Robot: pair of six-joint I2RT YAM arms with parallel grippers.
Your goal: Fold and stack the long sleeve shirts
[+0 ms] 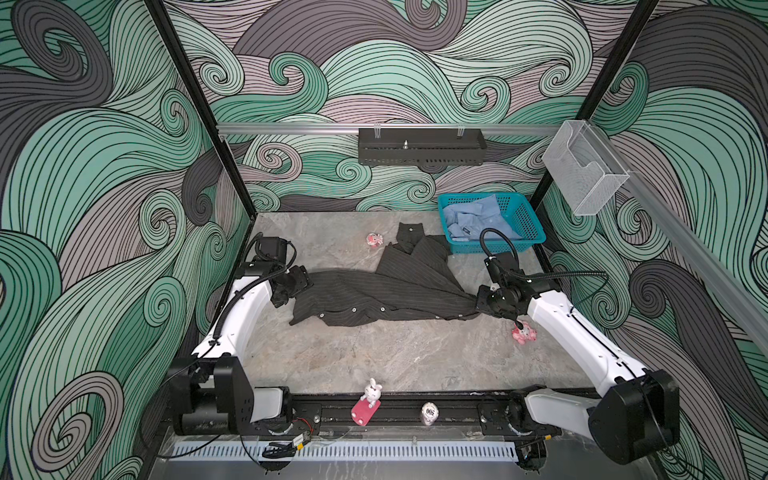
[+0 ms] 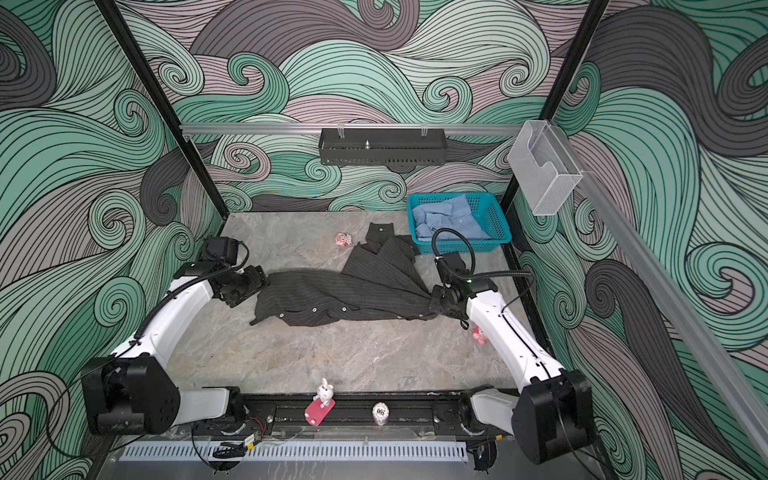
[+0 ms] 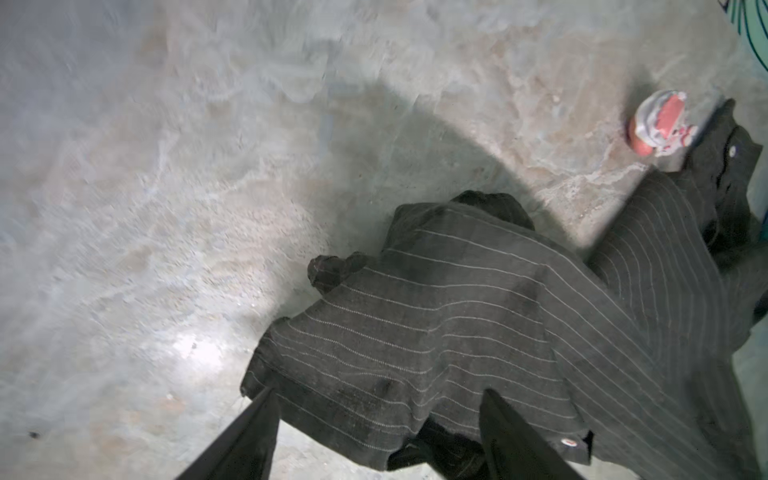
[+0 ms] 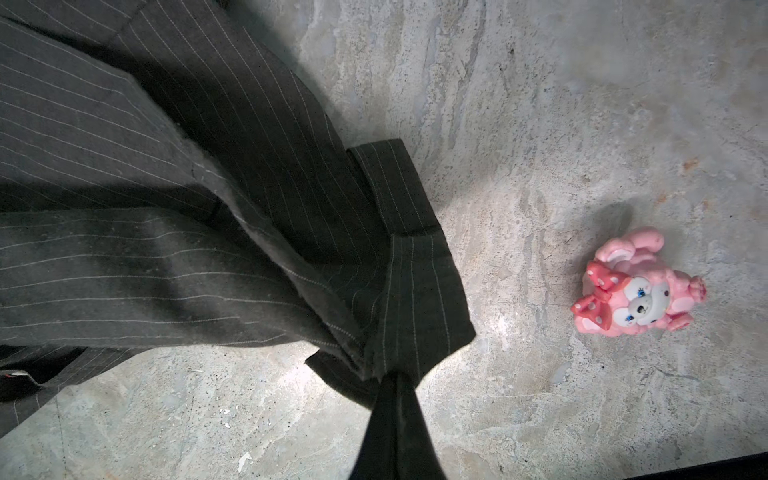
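Note:
My gripper will lift and spread the dark shirt, and the shirt will open out wider from hidden folds, because dark bunches stick out under the top layer.
The dark charcoal pinstriped long sleeve shirt lies spread and rumpled across the middle of the table. My left gripper is at the shirt's left end, open, its two fingers standing wide apart over the cloth's hem. My right gripper is shut on a bunched corner of the dark shirt at its right end. The light blue long sleeve shirt lies crumpled in the teal basket at the back right.
A pink toy lies just right of my right gripper. A small red-and-white toy sits behind the shirt. A white bunny on a pink stand and a white egg-shaped thing stand on the front rail.

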